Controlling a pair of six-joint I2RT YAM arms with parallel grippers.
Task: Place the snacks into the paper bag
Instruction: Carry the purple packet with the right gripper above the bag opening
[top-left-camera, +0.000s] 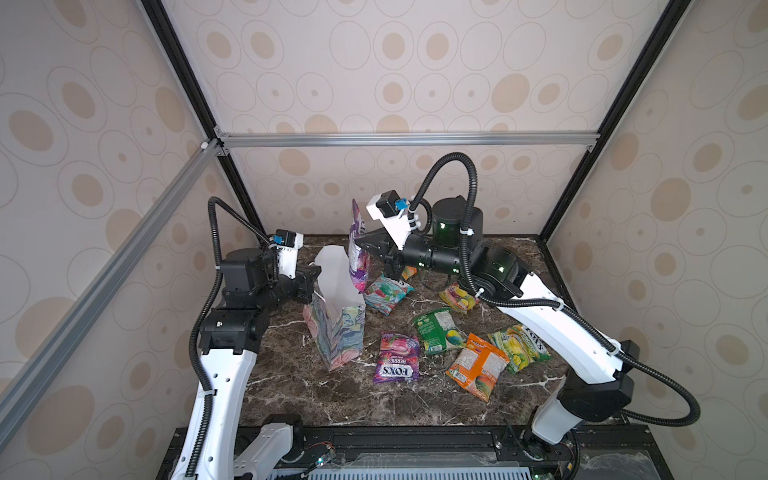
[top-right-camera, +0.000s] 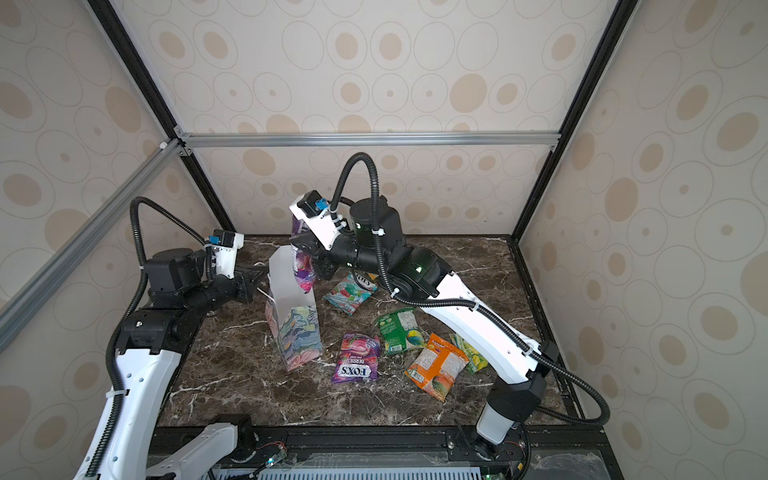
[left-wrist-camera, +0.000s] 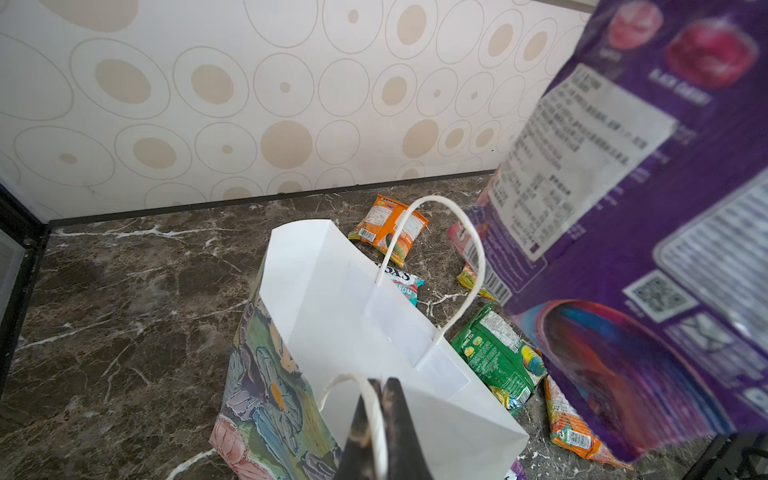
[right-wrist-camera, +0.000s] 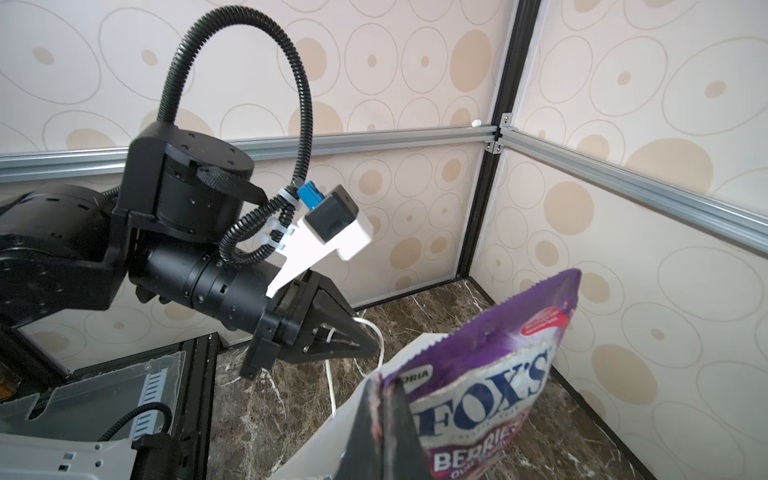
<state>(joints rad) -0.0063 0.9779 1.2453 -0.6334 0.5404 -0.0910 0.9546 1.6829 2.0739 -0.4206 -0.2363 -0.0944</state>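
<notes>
The purple FOX'S packet's lower end (top-left-camera: 359, 280) hangs next to the paper bag's rim, so next my right gripper brings it up over the bag's opening (top-left-camera: 334, 278) before letting it down.
The paper bag (top-left-camera: 336, 332) (top-right-camera: 297, 336) stands upright and open on the marble table, white inside (left-wrist-camera: 353, 324). My left gripper (top-left-camera: 316, 276) (left-wrist-camera: 380, 384) is shut on its near white cord handle (left-wrist-camera: 376, 419), at the bag's left rim. My right gripper (top-left-camera: 362, 246) (right-wrist-camera: 381, 386) is shut on a purple FOX'S snack packet (top-left-camera: 358, 257) (right-wrist-camera: 490, 374) (left-wrist-camera: 623, 249), which hangs upright over the bag's far right rim. Other snacks lie right of the bag: teal (top-left-camera: 386, 293), purple (top-left-camera: 397, 363), green (top-left-camera: 438, 330), orange (top-left-camera: 478, 365).
A yellow-green packet (top-left-camera: 519, 345) and a red-yellow one (top-left-camera: 457, 297) lie under the right arm, and a small orange one (top-left-camera: 409, 272) lies behind the teal one. Patterned walls with a metal frame (top-left-camera: 407, 139) enclose the table on three sides.
</notes>
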